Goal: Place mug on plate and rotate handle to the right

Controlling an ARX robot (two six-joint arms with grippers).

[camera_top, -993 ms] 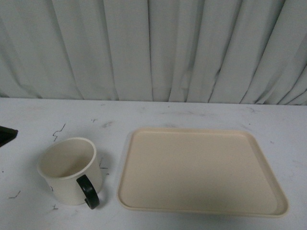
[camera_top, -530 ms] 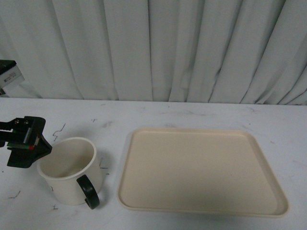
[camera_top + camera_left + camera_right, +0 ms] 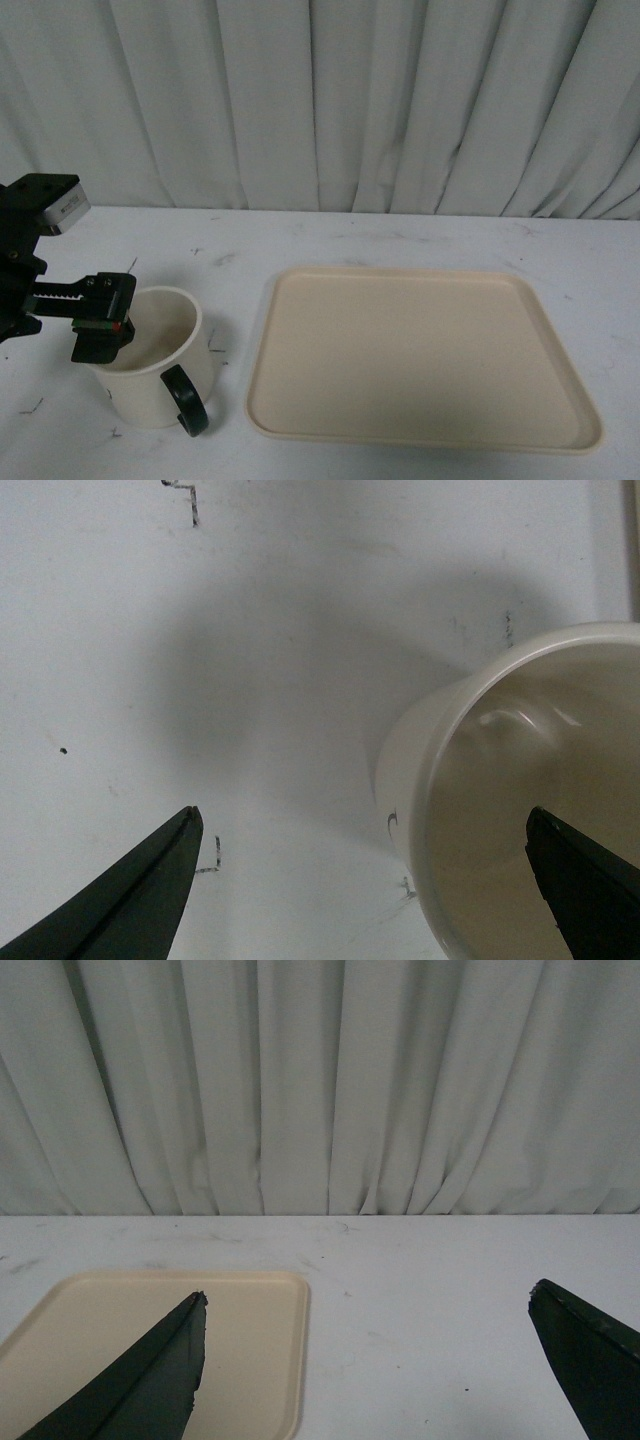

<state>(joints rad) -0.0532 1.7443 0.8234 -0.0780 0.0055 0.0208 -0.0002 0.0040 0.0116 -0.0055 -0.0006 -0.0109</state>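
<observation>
My gripper is going to carry and turn the mug (image 3: 155, 360). A dark curved stroke (image 3: 392, 824) shows on the mug's outer side, so the mug will then bring a hidden smile into view.
The cream-white mug (image 3: 150, 368) stands upright on the table, left of the plate (image 3: 420, 360). Its dark handle (image 3: 186, 400) points toward the front and slightly right. My left gripper (image 3: 106, 320) is open and hangs over the mug's left rim. In the left wrist view the gripper (image 3: 362, 813) straddles the mug's wall (image 3: 400, 770): one finger (image 3: 580, 880) is over the opening, the other (image 3: 140, 890) is over bare table. The printed face is mostly hidden. My right gripper (image 3: 367, 1292) is open and empty above the table, beside the beige plate's corner (image 3: 260, 1340). It is out of the front view.
A white table (image 3: 330, 235) with small dark scuff marks carries everything. A grey-white curtain (image 3: 330, 100) hangs close behind its far edge. The left arm's black body (image 3: 30, 230) rises at the left edge.
My left gripper has come in from the left edge, moving right, and now sits over the mug's left rim. The mug and plate have not moved.
</observation>
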